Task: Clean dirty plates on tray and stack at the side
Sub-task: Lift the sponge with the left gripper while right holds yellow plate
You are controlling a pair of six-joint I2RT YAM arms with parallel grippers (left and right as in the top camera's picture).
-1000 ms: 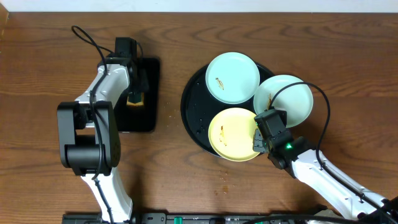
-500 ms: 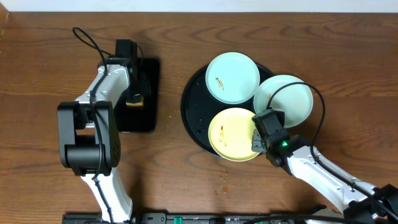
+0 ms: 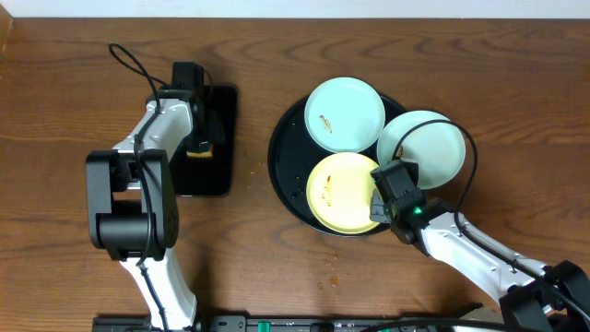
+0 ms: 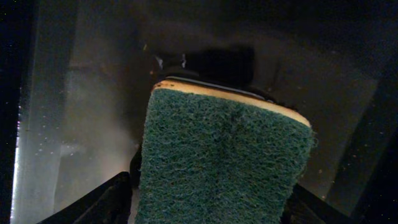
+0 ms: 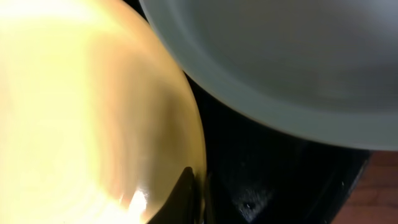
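Observation:
The sponge (image 4: 224, 158) will fold inward along its middle when I squeeze and lift it, because a faint dark crease (image 4: 230, 124) runs down its green side.
The round black tray (image 3: 286, 171) holds three plates. A pale blue plate (image 3: 344, 114) with a brown smear lies at the back. A second pale plate (image 3: 421, 148) overhangs the tray's right rim. The yellow plate (image 3: 339, 192) lies at the front, and my right gripper (image 3: 376, 198) is shut on its right rim. In the right wrist view the fingers (image 5: 189, 193) pinch the yellow plate's (image 5: 81, 112) edge, beside the pale plate (image 5: 298, 62). My left gripper (image 3: 198, 146) stands open around a green-and-yellow sponge (image 4: 224, 155).
The sponge lies in a smaller rectangular black tray (image 3: 221, 171) at the left. Small brown crumbs (image 3: 332, 258) dot the wooden table in front of the round tray. Cables loop off both arms.
My right gripper has closed on the yellow plate's rim, and the plate has shifted slightly up and left. The left jaws have widened a little around the sponge.

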